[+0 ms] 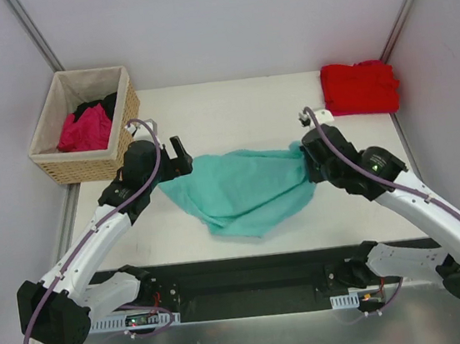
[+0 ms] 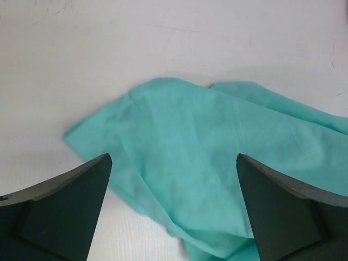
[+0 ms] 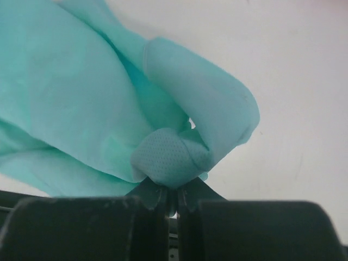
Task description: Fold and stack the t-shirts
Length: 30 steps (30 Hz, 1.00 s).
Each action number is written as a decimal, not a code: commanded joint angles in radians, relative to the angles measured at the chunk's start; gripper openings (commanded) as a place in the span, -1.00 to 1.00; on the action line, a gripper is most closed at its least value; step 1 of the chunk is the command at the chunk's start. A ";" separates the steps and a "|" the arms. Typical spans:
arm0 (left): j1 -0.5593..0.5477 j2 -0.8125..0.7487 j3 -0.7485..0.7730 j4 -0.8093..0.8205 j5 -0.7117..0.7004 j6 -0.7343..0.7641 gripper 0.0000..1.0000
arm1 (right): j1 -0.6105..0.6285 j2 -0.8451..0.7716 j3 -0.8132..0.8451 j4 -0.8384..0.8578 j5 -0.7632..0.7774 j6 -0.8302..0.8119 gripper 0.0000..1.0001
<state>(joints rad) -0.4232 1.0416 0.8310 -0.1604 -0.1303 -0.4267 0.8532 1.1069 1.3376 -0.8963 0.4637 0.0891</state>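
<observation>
I should release the crumpled teal t-shirt because my right gripper pinches a bunched edge [image 3: 171,155] of it, and take the corner [image 2: 76,136] nearest the basket with my left gripper.
A teal t-shirt [image 1: 245,189] lies crumpled in the middle of the table. My right gripper [image 3: 172,187] is shut on a bunched edge of the teal t-shirt [image 3: 98,103] at its right end, the cloth lifted a little there. My left gripper [image 1: 182,157] hovers wide open over the shirt's left corner [image 2: 179,141], nothing between its fingers [image 2: 76,201]. A folded red t-shirt [image 1: 360,87] rests at the table's far right corner. Magenta [image 1: 86,129] and black [image 1: 98,106] t-shirts sit in the basket.
A woven tan basket [image 1: 61,163] with beige lining stands at the far left, on the table's corner. Grey walls enclose the table on three sides. Both arm bases sit on a black rail [image 1: 252,282] at the near edge.
</observation>
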 commanded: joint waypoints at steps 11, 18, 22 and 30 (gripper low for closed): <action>0.012 0.044 0.007 0.050 0.081 -0.026 0.98 | -0.325 0.025 -0.382 0.177 -0.076 0.015 -0.99; 0.012 0.155 0.066 0.050 0.115 -0.009 0.98 | -0.345 0.131 -0.253 0.189 -0.074 0.029 0.69; 0.000 0.164 0.082 0.050 0.162 -0.017 0.98 | -0.345 0.105 -0.192 0.160 -0.079 0.028 0.96; -0.083 0.262 0.103 0.007 0.173 -0.029 0.98 | -0.260 0.028 -0.175 0.123 -0.125 0.054 0.99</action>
<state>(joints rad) -0.4545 1.2686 0.9134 -0.1360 0.0261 -0.4347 0.5282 1.1755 1.1297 -0.7383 0.3607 0.1204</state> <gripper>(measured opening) 0.991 0.993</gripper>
